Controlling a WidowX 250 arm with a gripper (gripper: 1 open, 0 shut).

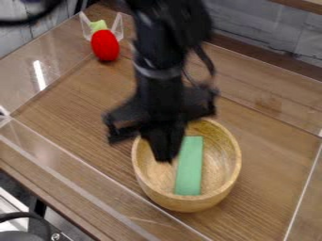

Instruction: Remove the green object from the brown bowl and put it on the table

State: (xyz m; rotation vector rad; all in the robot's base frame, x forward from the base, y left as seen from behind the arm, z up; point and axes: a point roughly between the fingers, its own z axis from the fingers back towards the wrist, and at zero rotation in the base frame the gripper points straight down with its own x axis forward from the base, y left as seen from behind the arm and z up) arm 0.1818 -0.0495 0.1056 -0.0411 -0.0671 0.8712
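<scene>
My gripper is hanging beside the green object's edge [180,166]. I should open the fingers, center them over the green object [189,168] and lower one finger along each side of it.
The green object [190,168], a flat light-green bar, lies inside the brown bowl [221,136] at the front of the table [75,104]. My gripper [165,153] hangs over the bowl's left half, its black fingers pressed together, tips down beside the bar's left edge. The fingers are shut on nothing. Motion blur softens the arm, and it covers the bowl's far left rim.
A red round toy with a green top [104,43] sits at the back left. Clear acrylic walls [63,174] edge the tabletop at front, left and right. A pale wood-plank wall runs along the back.
</scene>
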